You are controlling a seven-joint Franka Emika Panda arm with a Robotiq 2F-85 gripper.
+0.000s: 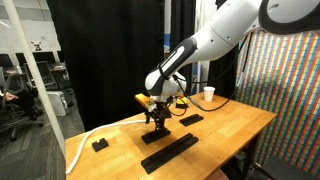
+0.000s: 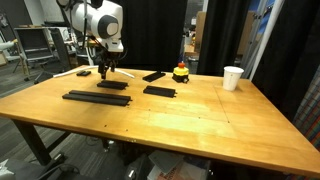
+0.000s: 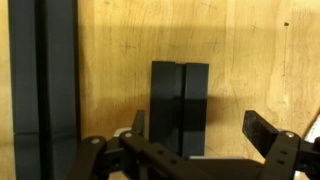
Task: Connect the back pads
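Note:
I can see my fingers across the single pad's narrow width [image 3: 180, 95], clear of the long piece. I keep moving my gripper down until they are on both sides of the single pad, then close them.
Several flat black back pads lie on the wooden table. A long joined strip [image 2: 95, 97] [image 1: 168, 150] lies toward the table's edge and shows at the left of the wrist view [image 3: 45, 80]. A single pad [image 2: 112, 84] [image 3: 180, 108] lies directly under my gripper. Two more single pads [image 2: 159, 91] [image 2: 153, 75] lie further along; one shows in an exterior view [image 1: 190, 119]. My gripper [image 2: 104, 71] [image 1: 155, 120] [image 3: 200, 130] is open and empty, low over the single pad, which sits between the fingers nearer one of them.
A white cup [image 2: 232, 77] [image 1: 208, 95] and a yellow-and-red emergency stop button [image 2: 180, 72] stand at the back of the table. A small black block [image 1: 99, 144] and a white cable [image 1: 90, 133] lie near one end. The table edge [image 2: 60, 125] is close to the long strip.

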